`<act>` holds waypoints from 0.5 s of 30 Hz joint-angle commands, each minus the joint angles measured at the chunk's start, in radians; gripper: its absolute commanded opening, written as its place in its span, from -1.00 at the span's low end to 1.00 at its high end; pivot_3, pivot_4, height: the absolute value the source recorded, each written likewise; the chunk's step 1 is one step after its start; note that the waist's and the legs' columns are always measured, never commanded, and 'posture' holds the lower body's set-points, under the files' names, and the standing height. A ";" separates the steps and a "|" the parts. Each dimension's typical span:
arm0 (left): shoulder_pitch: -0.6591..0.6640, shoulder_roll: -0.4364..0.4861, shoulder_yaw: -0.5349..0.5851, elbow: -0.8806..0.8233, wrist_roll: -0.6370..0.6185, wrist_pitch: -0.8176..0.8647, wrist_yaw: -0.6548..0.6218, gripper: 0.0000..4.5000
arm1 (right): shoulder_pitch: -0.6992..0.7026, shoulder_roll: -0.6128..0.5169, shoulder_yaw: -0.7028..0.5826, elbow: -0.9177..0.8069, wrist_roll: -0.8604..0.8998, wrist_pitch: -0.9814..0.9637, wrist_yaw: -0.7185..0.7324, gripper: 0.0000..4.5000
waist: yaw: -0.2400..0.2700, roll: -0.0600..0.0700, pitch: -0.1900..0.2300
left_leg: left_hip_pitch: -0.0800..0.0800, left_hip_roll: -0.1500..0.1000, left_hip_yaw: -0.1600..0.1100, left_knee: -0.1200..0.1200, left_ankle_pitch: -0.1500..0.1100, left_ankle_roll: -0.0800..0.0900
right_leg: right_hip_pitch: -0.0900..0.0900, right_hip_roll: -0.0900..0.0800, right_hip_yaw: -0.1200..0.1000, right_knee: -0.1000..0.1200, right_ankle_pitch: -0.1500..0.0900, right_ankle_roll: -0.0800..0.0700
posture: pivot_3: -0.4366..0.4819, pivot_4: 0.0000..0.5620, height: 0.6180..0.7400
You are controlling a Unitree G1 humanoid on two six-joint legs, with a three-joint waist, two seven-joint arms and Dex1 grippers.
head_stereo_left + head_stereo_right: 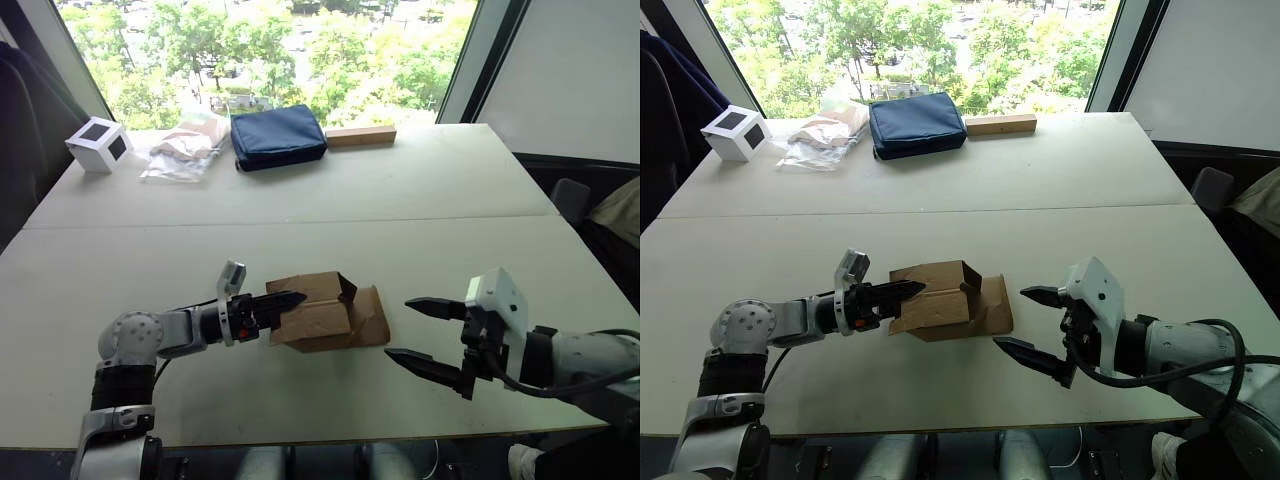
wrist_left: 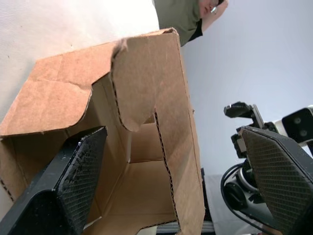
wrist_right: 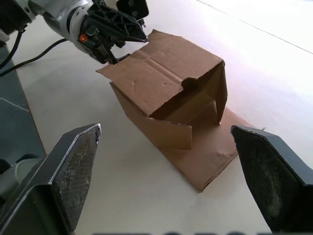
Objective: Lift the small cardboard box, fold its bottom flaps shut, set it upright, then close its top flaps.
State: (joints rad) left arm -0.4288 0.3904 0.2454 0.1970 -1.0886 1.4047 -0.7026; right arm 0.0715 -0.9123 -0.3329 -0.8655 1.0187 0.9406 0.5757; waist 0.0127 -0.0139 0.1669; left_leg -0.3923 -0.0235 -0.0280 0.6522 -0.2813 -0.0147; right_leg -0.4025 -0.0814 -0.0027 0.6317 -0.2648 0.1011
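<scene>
The small cardboard box [image 1: 314, 318] should stay hollow in shape when the robot lifts it by one side, because its sides stand apart at crisp corners [image 2: 172, 33].
The small cardboard box [image 1: 315, 318] lies on its side in the middle of the near table. The flaps at its right end are open, and one flap [image 1: 372, 315] lies flat on the table. Which end carries the top flaps and which the bottom flaps, I cannot tell. My left gripper [image 1: 288, 302] is at the box's left end and is open. One of its fingers [image 2: 80, 161] reaches inside the open end, and a cardboard wall [image 2: 161, 98] stands between the two fingers. My right gripper [image 1: 400, 328] hangs open just right of the box, holding nothing.
At the far side of the table [image 1: 450, 200] stand a white cube with a dark square [image 1: 98, 145], a clear plastic bag [image 1: 185, 150], a blue pouch [image 1: 278, 135] and a long wooden block [image 1: 360, 136]. A person [image 2: 188, 14] sits to the right of the table.
</scene>
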 commanded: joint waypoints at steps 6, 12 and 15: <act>-0.054 -0.016 -0.014 0.048 0.044 -0.056 -0.041 1.00 | -0.003 -0.017 -0.016 -0.038 0.044 -0.015 -0.038 0.99 | 0.000 0.000 0.000 | 0.000 0.000 0.000 0.000 0.000 0.000 | 0.000 0.000 0.000 0.000 0.000 0.000 | -0.05 -0.47 0.95; -0.063 -0.036 -0.040 0.047 0.055 -0.061 -0.061 1.00 | -0.001 -0.016 -0.004 -0.032 0.034 -0.022 -0.044 0.99 | 0.000 0.000 0.000 | 0.000 0.000 0.000 0.000 0.000 0.000 | 0.000 0.000 0.000 0.000 0.000 0.000 | -0.05 -0.47 0.95; -0.075 -0.057 -0.027 0.046 0.046 -0.058 -0.051 1.00 | 0.002 -0.013 -0.001 -0.033 0.033 -0.025 -0.049 0.99 | 0.000 0.000 0.000 | 0.000 0.000 0.000 0.000 0.000 0.000 | 0.000 0.000 0.000 0.000 0.000 0.000 | -0.05 -0.47 0.95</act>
State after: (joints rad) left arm -0.4813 0.3403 0.2093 0.2600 -1.0287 1.3468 -0.7488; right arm 0.0724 -0.9212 -0.3249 -0.8702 1.0440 0.9366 0.5321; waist 0.0131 -0.0140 0.1669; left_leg -0.3923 -0.0235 -0.0281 0.6525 -0.2813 -0.0147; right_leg -0.4024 -0.0813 -0.0027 0.6318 -0.2648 0.1012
